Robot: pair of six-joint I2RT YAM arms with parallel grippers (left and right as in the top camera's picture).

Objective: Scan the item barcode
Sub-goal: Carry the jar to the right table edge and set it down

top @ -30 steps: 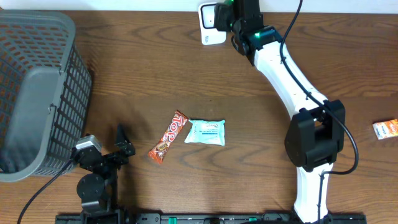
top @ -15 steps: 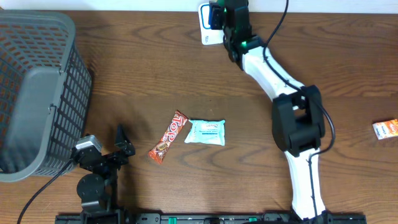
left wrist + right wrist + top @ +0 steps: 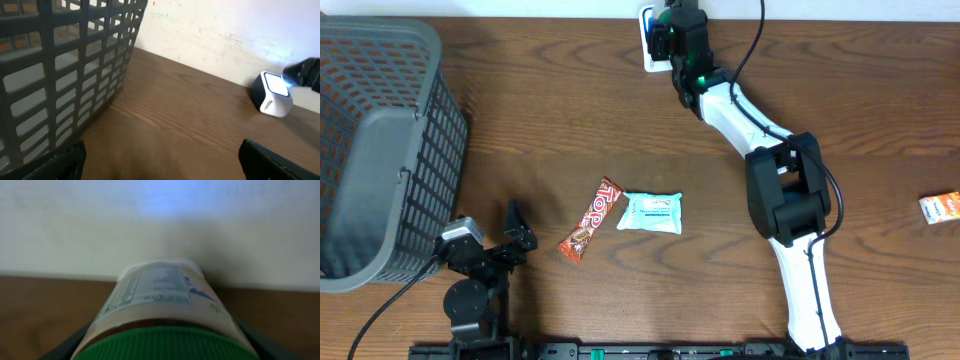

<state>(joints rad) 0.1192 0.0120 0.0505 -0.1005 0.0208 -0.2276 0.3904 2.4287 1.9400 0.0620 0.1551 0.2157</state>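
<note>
The jar is at the scanner's glowing window and the space behind the orange packet is open, so the robot's right gripper keeps going there and lets go of the jar.
The item is a jar with a green ribbed lid and a white printed label, filling the right wrist view. My right gripper is shut on it, a dark finger showing on each side. It is held at the table's far edge, right beside the white scanner, whose window glows blue. From overhead the gripper hides the jar. No barcode can be made out on the blurred label. My left gripper rests at the front left, open with nothing between its fingers.
A grey mesh basket takes up the left side. A brown chocolate bar and a pale blue packet lie mid-table. An orange packet sits at the right edge. A white wall runs behind the scanner.
The right arm has swung its elbow and forearm leftward, and its gripper with the jar has shifted slightly left over the scanner. The left arm has not moved.
</note>
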